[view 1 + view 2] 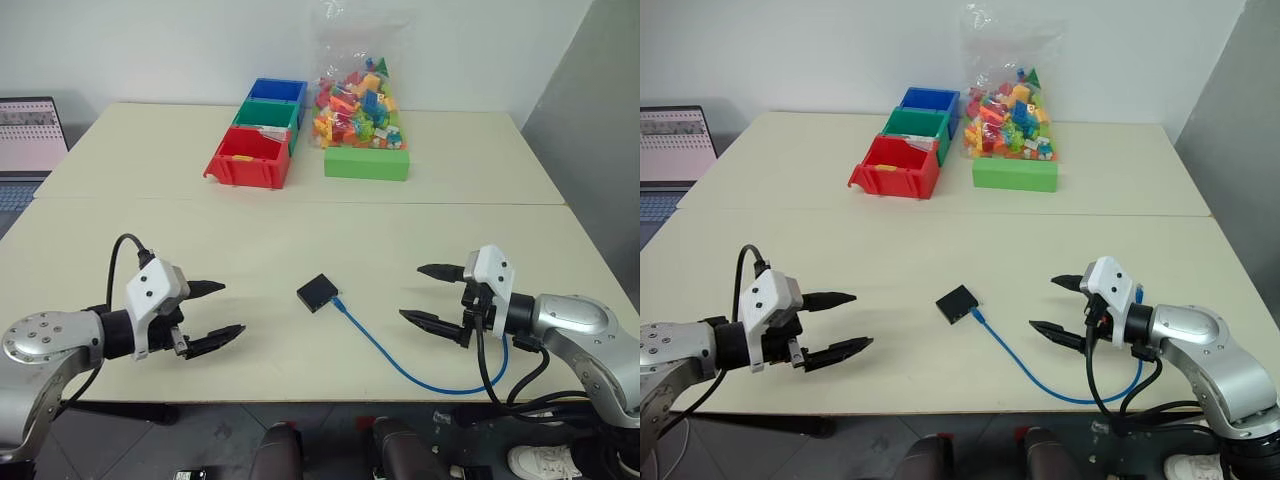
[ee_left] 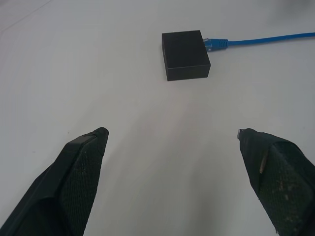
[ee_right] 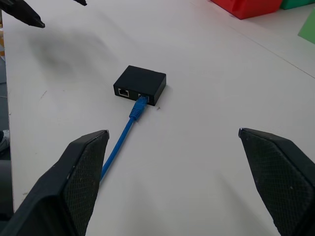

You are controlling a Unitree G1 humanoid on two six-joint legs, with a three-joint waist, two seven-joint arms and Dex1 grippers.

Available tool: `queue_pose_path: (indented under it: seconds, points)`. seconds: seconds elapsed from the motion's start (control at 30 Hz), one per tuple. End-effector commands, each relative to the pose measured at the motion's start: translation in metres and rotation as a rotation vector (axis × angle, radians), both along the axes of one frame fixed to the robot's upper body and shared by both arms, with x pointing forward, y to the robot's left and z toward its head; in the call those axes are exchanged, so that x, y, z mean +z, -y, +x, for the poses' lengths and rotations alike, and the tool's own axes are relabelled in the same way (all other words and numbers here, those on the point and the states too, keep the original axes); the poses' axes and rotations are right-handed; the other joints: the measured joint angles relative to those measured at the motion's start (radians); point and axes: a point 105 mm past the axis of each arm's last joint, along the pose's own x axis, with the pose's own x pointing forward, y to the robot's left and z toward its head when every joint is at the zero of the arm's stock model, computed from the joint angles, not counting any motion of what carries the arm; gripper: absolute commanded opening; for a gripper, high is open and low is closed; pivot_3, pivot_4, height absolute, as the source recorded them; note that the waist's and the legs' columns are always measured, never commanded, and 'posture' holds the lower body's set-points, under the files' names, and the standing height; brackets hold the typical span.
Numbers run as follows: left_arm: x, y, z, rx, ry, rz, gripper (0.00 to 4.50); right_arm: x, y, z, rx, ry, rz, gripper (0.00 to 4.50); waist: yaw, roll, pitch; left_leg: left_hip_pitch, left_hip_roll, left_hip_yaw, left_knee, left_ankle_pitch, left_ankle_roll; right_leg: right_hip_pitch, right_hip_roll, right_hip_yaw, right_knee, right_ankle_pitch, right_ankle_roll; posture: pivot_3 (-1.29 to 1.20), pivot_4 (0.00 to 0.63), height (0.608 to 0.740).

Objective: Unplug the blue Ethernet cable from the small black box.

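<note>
My gripper will slide the blue Ethernet cable (image 1: 384,353) straight out when it pulls the cable, because the plug (image 1: 339,303) sits straight in the side of the small black box.
The small black box (image 1: 317,292) lies flat on the cream table, midway between my two hands. The blue Ethernet cable (image 1: 400,364) is plugged into one of the box's ports (image 3: 140,103); from there it curves along the table toward the front edge under my right arm. My left gripper (image 1: 212,315) hovers open to the left of the box, with nothing between its fingers (image 2: 81,162). On the other side, my right gripper (image 1: 428,294) is open too, pointing at the box, a hand's width from it.
At the back of the table stand a red bin (image 1: 248,157), a green bin (image 1: 268,115) and a blue bin (image 1: 277,90) in a row. Beside them are a green block (image 1: 366,162) and a bag of coloured bricks (image 1: 360,100). A laptop (image 1: 30,135) sits far left.
</note>
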Motion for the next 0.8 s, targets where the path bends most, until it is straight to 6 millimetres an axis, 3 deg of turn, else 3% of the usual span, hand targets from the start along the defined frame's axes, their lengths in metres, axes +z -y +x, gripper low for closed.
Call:
queue_pose_path:
  seconds: [0.03,0.53,0.8]
  points:
    - [0.017,0.005,0.001,-0.018,0.074,-0.026,4.50,0.009,-0.002,-0.001,0.022,0.041,0.008,4.47,0.000,0.000,0.000,0.000,0.000,0.000,0.000,0.000,0.000,0.000,0.000,0.000,0.000,0.000,0.000,0.00,0.150,0.740]
    - [0.007,0.007,0.000,-0.031,0.064,0.021,4.50,0.005,-0.009,-0.001,0.027,0.033,-0.001,4.47,0.001,0.000,0.000,0.000,0.000,0.000,0.000,0.000,0.000,0.000,0.000,0.000,0.000,0.000,0.000,0.00,0.150,0.740]
    - [0.006,0.023,-0.007,-0.147,0.060,-0.042,4.50,-0.031,-0.059,0.016,-0.038,0.011,0.013,4.47,-0.004,0.000,0.000,0.000,0.000,0.000,0.000,0.000,0.000,0.000,0.000,0.000,0.000,0.000,0.000,0.00,0.150,0.740]
